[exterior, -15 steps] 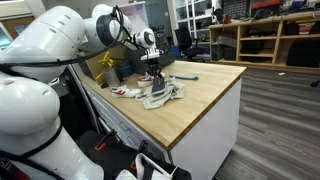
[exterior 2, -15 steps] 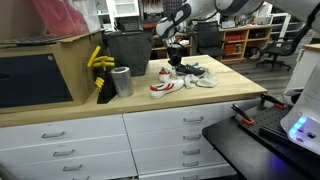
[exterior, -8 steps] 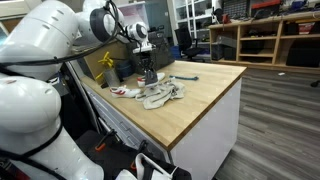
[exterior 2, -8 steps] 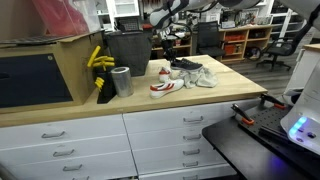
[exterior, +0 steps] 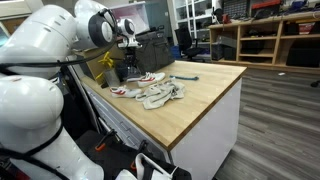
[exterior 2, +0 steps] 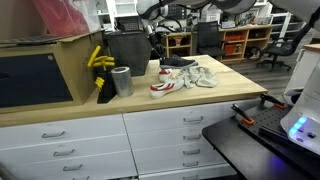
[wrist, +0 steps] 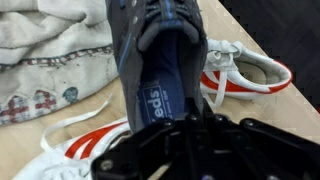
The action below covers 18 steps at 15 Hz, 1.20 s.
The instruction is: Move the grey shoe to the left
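Note:
I should go on moving my gripper to the open wood (exterior 2: 140, 90) beside the metal cup and let go there, as the grey shoe (exterior 2: 178, 62) is hanging by its heel above the white sneakers.
The grey shoe (wrist: 150, 50) is a dark charcoal sneaker with a blue insole. It fills the middle of the wrist view, with its heel under my gripper (wrist: 190, 115). The fingers look shut on the heel rim. In an exterior view the grey shoe (exterior 2: 180, 62) hangs just above the wooden bench top, with my gripper (exterior 2: 160, 48) at its left end. In the other exterior view my gripper (exterior: 130, 48) is raised at the back of the bench. The shoe is hard to make out there.
White sneakers with red stripes (wrist: 245, 75) lie under the shoe, also in both exterior views (exterior 2: 165, 85) (exterior: 152, 77). A pale beige cloth lies beside them. A metal cup (exterior 2: 121, 80), a black bin (exterior 2: 128, 48) and a yellow object (exterior 2: 98, 60) stand nearby.
My gripper has risen from the shoe pile and moved towards the black bin, with the grey shoe moving along with it. The other shoes have stayed in place.

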Available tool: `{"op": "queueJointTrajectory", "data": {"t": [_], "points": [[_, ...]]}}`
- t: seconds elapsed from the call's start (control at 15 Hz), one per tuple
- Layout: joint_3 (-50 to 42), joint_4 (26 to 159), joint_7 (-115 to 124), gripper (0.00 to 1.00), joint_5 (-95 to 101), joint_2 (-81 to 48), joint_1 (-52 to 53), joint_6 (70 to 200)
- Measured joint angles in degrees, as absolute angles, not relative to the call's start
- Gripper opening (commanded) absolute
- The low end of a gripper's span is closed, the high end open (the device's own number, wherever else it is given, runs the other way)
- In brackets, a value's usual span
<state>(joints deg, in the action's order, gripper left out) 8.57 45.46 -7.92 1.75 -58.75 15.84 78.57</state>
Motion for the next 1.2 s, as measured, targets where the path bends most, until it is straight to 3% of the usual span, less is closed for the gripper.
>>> {"op": "queueJointTrajectory", "data": {"t": [1.0,1.2], "points": [[9.2,28.6,-2.4,0.01,-3.1,-68.6,20.3,89.4],[9.2,24.1,-0.5,0.25,-3.1,-70.7,21.2,91.6]]}}
